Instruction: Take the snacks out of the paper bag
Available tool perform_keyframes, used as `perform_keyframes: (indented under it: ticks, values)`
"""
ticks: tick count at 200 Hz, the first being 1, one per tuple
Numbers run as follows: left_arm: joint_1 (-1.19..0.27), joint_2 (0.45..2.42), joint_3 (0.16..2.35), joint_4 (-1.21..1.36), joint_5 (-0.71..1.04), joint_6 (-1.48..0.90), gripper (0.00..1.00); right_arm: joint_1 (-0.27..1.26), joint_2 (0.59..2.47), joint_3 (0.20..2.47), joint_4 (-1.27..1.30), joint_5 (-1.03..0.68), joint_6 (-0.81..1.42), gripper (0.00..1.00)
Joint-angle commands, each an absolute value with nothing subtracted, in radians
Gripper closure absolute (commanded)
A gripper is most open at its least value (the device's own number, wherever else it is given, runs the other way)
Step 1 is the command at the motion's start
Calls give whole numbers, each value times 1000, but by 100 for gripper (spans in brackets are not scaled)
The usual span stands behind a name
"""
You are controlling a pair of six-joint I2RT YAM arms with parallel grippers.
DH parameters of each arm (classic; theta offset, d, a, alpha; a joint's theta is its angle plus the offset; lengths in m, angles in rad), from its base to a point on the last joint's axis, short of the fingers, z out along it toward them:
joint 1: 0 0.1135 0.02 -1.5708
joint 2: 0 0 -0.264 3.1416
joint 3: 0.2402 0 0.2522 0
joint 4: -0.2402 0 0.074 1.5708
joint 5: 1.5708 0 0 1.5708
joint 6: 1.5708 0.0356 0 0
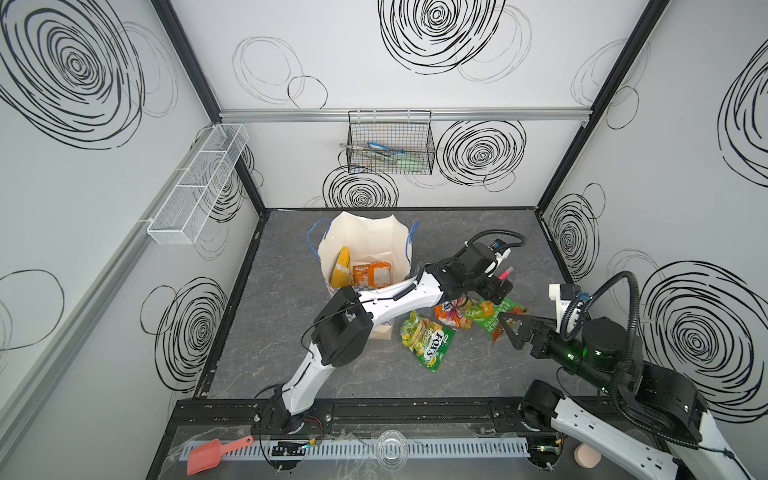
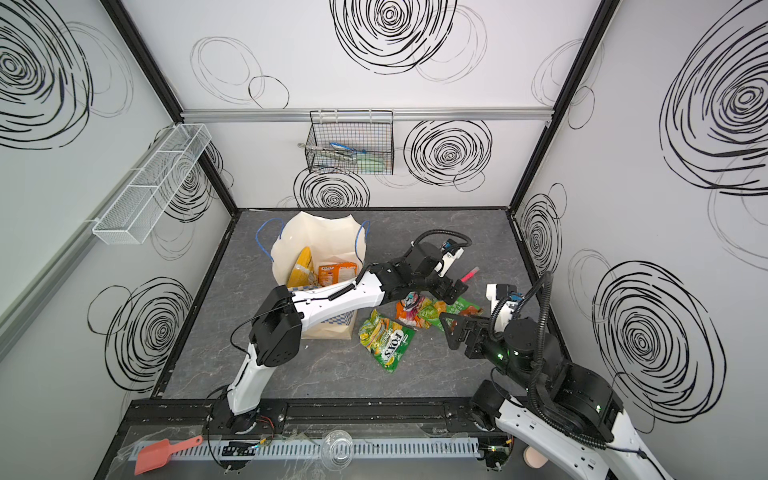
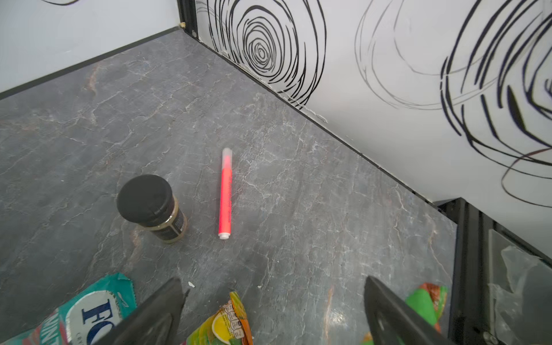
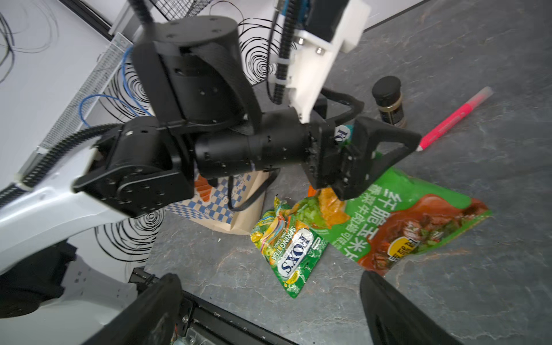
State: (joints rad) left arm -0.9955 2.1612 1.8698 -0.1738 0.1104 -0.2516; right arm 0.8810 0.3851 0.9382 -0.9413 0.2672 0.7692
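The paper bag's front [image 2: 342, 318] has my left arm reaching across it, so next my left gripper moves back to the side of the bag before my right gripper reaches for the snacks inside [image 2: 336, 272].
The paper bag [image 1: 365, 237] [image 2: 320, 237] stands open at the back left of the table; a yellow packet [image 1: 341, 268] and an orange packet [image 1: 372, 274] of the snacks show inside. Out on the table lie a green FOX'S packet [image 1: 424, 338] [image 4: 289, 251], an orange-pink packet [image 1: 451, 311], a large green-and-red packet [image 1: 500, 311] [image 4: 403, 227] and a teal FOX'S packet [image 3: 89, 310]. My left gripper [image 1: 484, 293] [image 3: 271, 310] hangs open just above these packets, holding nothing. My right gripper [image 1: 509, 330] [image 4: 268, 310] is open beside the large green packet.
A small dark jar [image 3: 152, 206] and a pink marker [image 3: 225, 194] lie beyond the packets, towards the right wall. A black wire basket [image 1: 390, 143] hangs on the back wall and a white mesh shelf [image 1: 199, 183] on the left wall. A red scoop [image 1: 208, 455] lies past the front rail.
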Motion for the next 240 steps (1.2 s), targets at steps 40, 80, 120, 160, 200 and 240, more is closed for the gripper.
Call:
perform_keyframes:
  ticks: [40,80,120,160,200,240]
  values:
    - [-954,2016,1795,-87,234,-412,10,920,366,774,-768,489,811,3]
    - [-951,1964,1751,-45,267,-504,39,912,409,715,-645,475,789,3]
    - [-948,1929,1726,-24,330,-578,48,803,419,662,-490,343,760,3]
    - [-942,1884,1686,45,376,-650,44,403,440,556,-326,-204,780,3]
    - [-930,1870,1665,72,411,-688,42,67,448,497,-254,-604,771,20]
    - [-914,1855,1676,37,352,-617,25,33,447,523,-412,-522,673,9]
